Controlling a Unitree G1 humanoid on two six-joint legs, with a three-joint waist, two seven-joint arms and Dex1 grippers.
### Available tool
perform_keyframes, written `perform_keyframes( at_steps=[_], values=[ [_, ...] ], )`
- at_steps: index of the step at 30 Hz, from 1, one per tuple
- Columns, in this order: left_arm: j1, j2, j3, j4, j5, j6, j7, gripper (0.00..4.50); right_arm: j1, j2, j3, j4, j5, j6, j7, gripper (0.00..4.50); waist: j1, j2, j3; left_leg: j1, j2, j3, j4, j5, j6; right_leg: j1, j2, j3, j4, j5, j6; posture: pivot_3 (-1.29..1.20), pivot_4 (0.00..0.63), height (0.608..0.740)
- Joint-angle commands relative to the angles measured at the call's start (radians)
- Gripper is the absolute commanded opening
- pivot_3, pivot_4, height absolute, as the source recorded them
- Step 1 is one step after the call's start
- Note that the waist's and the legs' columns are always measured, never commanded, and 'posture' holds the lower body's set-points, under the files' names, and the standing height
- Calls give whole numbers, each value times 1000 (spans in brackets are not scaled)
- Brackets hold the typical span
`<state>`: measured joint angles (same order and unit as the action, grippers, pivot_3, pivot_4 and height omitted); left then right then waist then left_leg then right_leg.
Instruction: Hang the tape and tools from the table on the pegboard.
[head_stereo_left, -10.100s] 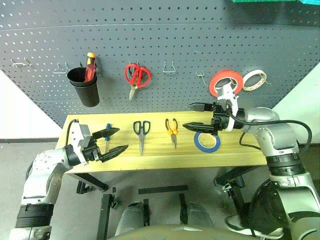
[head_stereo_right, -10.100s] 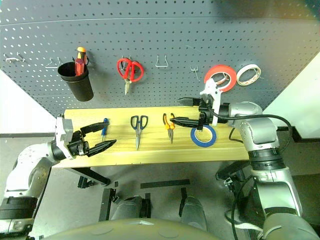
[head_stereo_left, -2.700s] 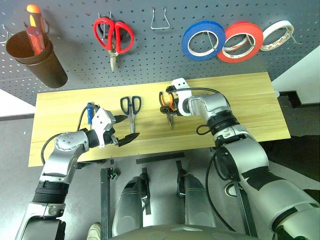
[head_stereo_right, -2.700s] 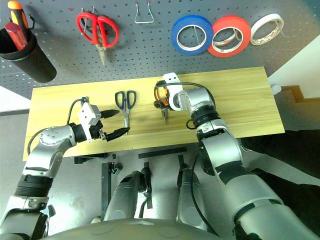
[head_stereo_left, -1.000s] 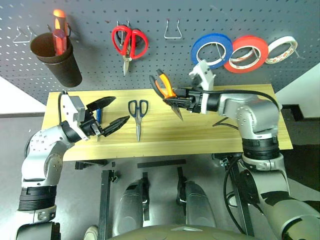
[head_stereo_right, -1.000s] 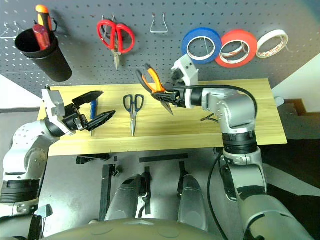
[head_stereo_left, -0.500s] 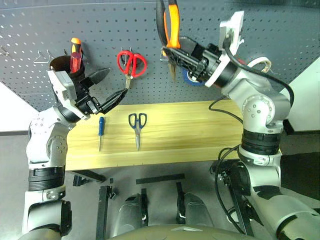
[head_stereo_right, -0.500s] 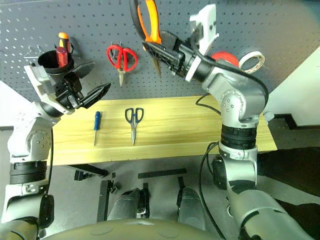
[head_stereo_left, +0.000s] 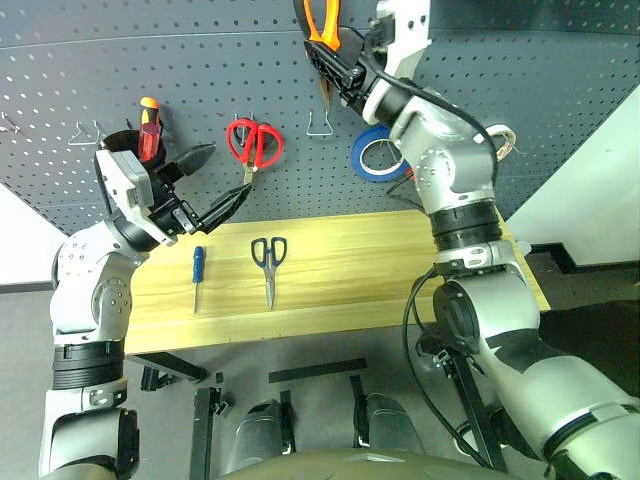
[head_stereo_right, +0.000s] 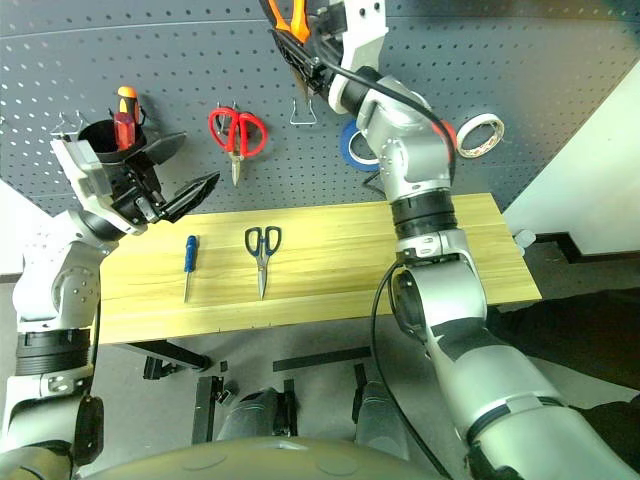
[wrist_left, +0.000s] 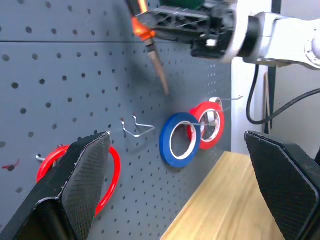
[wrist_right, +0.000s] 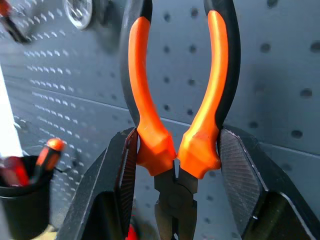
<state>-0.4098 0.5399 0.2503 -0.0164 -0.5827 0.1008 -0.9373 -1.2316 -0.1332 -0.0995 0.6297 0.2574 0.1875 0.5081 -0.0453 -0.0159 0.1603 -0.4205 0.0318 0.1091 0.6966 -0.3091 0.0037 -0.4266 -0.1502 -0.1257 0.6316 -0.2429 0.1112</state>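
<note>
The pliers' nose (head_stereo_left: 326, 94) points down above the empty wire hook (head_stereo_left: 319, 126), so I should keep lowering the pliers with my right gripper until their handles rest on it, then let go.
My right gripper (head_stereo_left: 345, 62) is shut on the pliers (wrist_right: 140, 90), gripping both orange-and-black handles near the joint. It holds them high against the pegboard (head_stereo_left: 150, 60), nose down just above an empty wire hook (head_stereo_left: 322, 125). The blue tape (head_stereo_left: 372, 155) hangs on the pegboard beside my right arm. On the table (head_stereo_left: 400, 270) lie the blue-handled screwdriver (head_stereo_left: 198, 270) and the dark-handled scissors (head_stereo_left: 267, 262). My left gripper (head_stereo_left: 225, 173) is open and empty above the table's left end, in front of the pegboard.
Red-handled scissors (head_stereo_left: 255, 145) hang left of the empty hook. A black cup (head_stereo_right: 105, 135) holding two tools, one red-handled and one orange-and-black, hangs behind my left gripper. A red-orange roll (wrist_left: 207, 122) and a cream roll (head_stereo_right: 480, 135) hang right of the blue tape.
My right arm has lifted the pliers from over the table up to the top of the pegboard and a little left. The left gripper has risen slightly. The camera has tilted up.
</note>
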Motion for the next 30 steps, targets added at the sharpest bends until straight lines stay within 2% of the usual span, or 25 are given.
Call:
perform_keyframes(
  at_steps=[1, 13, 27, 30],
  values=[
    [8, 17, 8, -38, 12, 3, 20, 4500, -76, 12, -11, 80, -18, -105, -26, 2060, 0, 0, 0, 0, 0, 0, 0, 0, 0, 0, 0, 0, 0, 0, 0, 66, 48, 738],
    [39, 16, -15, -50, 22, 25, 30, 4500, -156, 29, -21, 415, -68, -283, -58, 2060, 0, 0, 0, 1, 0, 0, 0, 0, 0, 1, 0, 1, 0, 0, 0, 75, 71, 738],
    [51, 16, -20, -50, 28, 24, 33, 4500, -172, 38, -4, 512, -121, -326, -88, 2060, 1, 0, 0, 2, 0, 0, 0, 0, 0, 2, 0, 1, 1, 0, 0, 86, 87, 738],
    [52, 19, -18, -52, 28, 24, 34, 4500, -167, 39, -2, 513, -129, -309, -75, 2999, 1, 1, 0, 2, 0, 0, 0, 0, 0, 2, 0, 1, 1, 0, 0, 87, 91, 738]
  ],
)
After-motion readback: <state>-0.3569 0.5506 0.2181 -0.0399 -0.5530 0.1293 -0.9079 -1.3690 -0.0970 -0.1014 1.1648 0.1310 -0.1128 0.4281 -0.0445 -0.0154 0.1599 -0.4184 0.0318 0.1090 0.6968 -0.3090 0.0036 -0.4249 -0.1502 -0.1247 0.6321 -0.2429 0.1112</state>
